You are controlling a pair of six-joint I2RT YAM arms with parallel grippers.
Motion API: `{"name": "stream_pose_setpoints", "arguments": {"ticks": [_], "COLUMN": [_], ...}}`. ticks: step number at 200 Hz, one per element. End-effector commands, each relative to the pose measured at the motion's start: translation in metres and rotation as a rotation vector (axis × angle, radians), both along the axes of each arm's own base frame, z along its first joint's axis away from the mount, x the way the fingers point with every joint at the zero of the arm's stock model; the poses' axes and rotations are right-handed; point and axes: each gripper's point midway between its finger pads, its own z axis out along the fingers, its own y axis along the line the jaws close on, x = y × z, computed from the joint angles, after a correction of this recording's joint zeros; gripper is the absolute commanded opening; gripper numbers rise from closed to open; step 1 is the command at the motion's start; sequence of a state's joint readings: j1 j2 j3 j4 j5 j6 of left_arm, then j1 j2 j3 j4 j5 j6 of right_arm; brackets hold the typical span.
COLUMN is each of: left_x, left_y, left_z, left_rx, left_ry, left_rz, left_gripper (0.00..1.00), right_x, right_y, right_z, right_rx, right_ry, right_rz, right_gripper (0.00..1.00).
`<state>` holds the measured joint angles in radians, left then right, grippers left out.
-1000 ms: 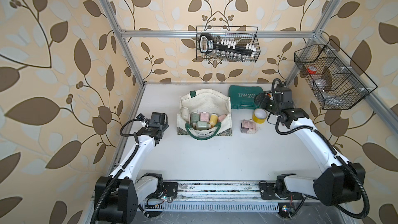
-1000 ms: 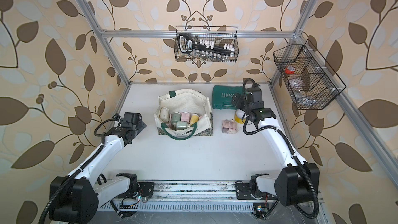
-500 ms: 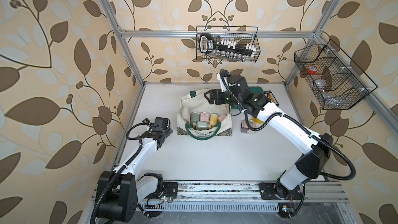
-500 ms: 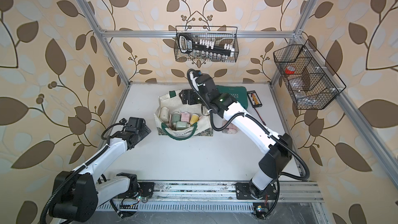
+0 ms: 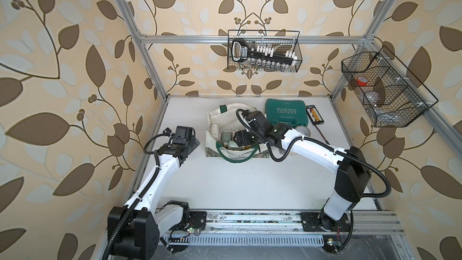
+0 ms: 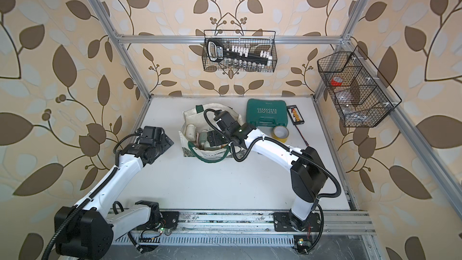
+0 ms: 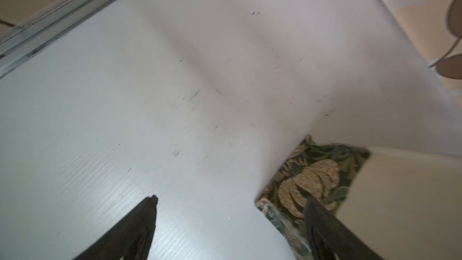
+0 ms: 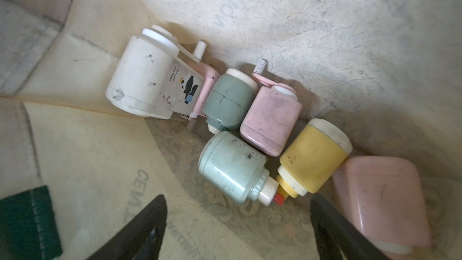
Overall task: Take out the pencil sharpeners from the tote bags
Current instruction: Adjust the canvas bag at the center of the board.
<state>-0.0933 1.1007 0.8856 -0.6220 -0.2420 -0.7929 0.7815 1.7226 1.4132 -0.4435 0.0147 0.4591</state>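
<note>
The loose tote bag holds the pencil sharpeners (image 5: 226, 137) deep inside, so next my left gripper pinches its side rim (image 5: 208, 124) and steadies it while my right gripper reaches in.
The cream canvas tote bag (image 5: 220, 118) (image 6: 193, 118) lies open mid-table in both top views. My right gripper (image 8: 237, 203) (image 5: 240, 140) is down inside its mouth, open and holding nothing. In front of it lie several pencil sharpeners: cream (image 8: 145, 81), dark green (image 8: 228, 96), pink (image 8: 271, 118), light green (image 8: 232, 166), yellow (image 8: 312, 156) and a larger pink one (image 8: 382, 201) beside one finger. The light green one's end is nearest the gap. My left gripper (image 7: 230, 196) (image 5: 191, 143) stands open over the table at the bag's patterned corner (image 7: 312, 178).
A teal tool case (image 5: 286, 115), a yellow tape roll (image 6: 281, 133) and a small black paint set (image 5: 315, 116) with a thin brush lie right of the bag. Wire baskets hang on the back wall (image 5: 263, 51) and right wall (image 5: 385, 88). An aluminium rail (image 7: 50, 21) edges the table's left side.
My right arm swung from the tape roll at the right across to the bag and down into its mouth. My left arm barely shifted.
</note>
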Motion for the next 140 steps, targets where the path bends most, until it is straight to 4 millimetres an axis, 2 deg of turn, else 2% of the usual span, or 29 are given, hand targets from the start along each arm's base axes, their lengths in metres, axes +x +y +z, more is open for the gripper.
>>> {"name": "stream_pose_setpoints", "arguments": {"ticks": [1, 13, 22, 56, 98, 119, 140], "left_x": [0.001, 0.002, 0.005, 0.011, 0.021, 0.029, 0.036], "left_y": [-0.019, -0.025, -0.034, -0.068, -0.102, -0.112, -0.123], "left_z": [0.042, 0.062, 0.076, 0.115, 0.125, 0.125, 0.115], "left_rx": [-0.024, -0.020, -0.021, -0.089, -0.208, -0.227, -0.217], "left_ry": [0.012, 0.028, 0.022, -0.087, -0.162, -0.165, -0.123], "left_rz": [-0.134, -0.195, -0.268, -0.484, -0.639, -0.671, -0.697], "left_gripper": [0.91, 0.88, 0.82, 0.78, 0.66, 0.66, 0.68], "right_x": [0.001, 0.002, 0.004, 0.008, 0.010, 0.009, 0.009], "right_y": [-0.006, -0.008, -0.009, -0.011, -0.010, -0.010, -0.010], "right_z": [0.007, 0.003, 0.002, 0.005, 0.006, 0.005, 0.005], "right_rx": [0.038, 0.047, 0.058, 0.080, 0.089, 0.092, 0.094], "right_ry": [-0.016, -0.004, 0.003, 0.000, 0.001, 0.007, 0.010], "right_rz": [-0.013, -0.017, -0.019, -0.020, -0.018, -0.017, -0.018], "right_gripper": [0.88, 0.87, 0.87, 0.87, 0.87, 0.87, 0.87]}}
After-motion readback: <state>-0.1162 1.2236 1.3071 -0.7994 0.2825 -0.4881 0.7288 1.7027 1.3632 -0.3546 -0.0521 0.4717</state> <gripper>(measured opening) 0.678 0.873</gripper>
